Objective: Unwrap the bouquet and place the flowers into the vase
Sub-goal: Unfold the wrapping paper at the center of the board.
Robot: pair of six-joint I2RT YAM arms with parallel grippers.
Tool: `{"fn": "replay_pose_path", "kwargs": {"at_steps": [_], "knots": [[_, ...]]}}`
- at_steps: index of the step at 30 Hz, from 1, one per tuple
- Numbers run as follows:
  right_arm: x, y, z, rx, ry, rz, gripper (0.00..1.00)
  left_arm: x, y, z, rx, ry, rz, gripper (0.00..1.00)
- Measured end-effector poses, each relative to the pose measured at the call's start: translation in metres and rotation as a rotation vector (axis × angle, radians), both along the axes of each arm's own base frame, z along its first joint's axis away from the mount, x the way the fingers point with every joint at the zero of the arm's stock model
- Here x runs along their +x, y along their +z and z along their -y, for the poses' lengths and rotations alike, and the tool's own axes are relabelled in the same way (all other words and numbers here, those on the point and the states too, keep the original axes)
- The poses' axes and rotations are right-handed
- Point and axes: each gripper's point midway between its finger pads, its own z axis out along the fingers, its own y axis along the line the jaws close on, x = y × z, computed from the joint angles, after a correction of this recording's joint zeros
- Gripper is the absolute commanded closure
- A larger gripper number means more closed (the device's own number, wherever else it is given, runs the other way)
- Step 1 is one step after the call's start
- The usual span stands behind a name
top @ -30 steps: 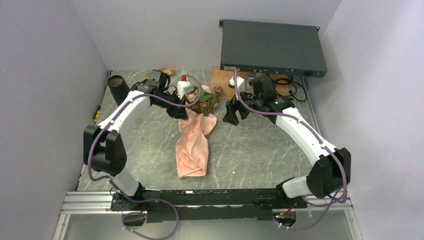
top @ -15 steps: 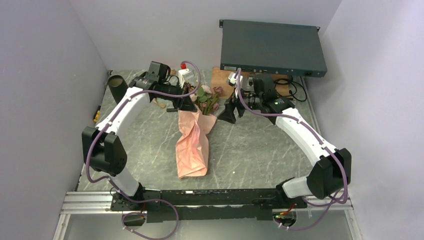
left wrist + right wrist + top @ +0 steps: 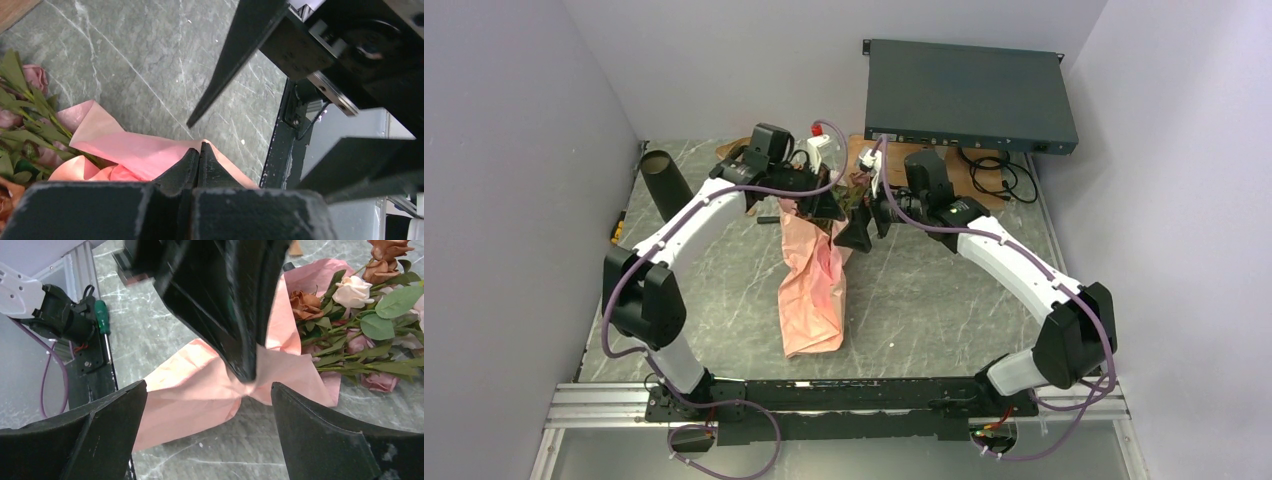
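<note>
The pink paper [image 3: 812, 292] is folded over on itself, so the robot's right gripper should pull open the paper edge the left gripper pinches [image 3: 208, 143], while the left gripper holds the opposite side of the paper.
The bouquet lies mid-table, its crinkled pink paper [image 3: 813, 290] trailing toward the near edge. My left gripper [image 3: 199, 149] is shut, pinching the paper's upper edge [image 3: 280, 365] into a pucker. The flowers [image 3: 361, 315], pink, cream and rust roses with green leaves, stick out of the opened wrap [image 3: 120, 150] and are mostly hidden by both grippers in the top view. My right gripper [image 3: 207, 387] stands wide open just right of the left one, above the paper, holding nothing. The black vase [image 3: 662, 176] stands at the far left of the table.
A dark grey rack box [image 3: 969, 95] sits at the back right on a wooden board [image 3: 861, 157], with black cables [image 3: 1001, 181] beside it. A green-handled screwdriver [image 3: 102, 322] lies along the near table edge, by the left arm's base. The arms' mounting rail [image 3: 824, 395] runs along the near edge.
The left gripper has moved right, carrying the paper's edge with it. The right arm has swung left up to the bouquet, and its jaws have stayed wide open.
</note>
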Motion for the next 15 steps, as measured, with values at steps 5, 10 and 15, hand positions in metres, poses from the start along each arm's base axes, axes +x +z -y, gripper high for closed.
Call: {"fn": "replay_pose_path", "kwargs": {"at_steps": [5,10,15], "knots": [[0.003,0.000,-0.003,-0.007,-0.026,0.012,0.03,0.003,-0.013,0.017,0.011,-0.003,-0.012,1.00],[0.015,-0.013,0.001,-0.054,-0.090,0.007,0.26,0.004,-0.012,0.024,-0.001,-0.004,-0.007,1.00],[0.014,-0.037,0.009,-0.114,-0.124,-0.035,0.73,0.006,-0.011,0.024,-0.005,-0.004,0.003,0.75]]}}
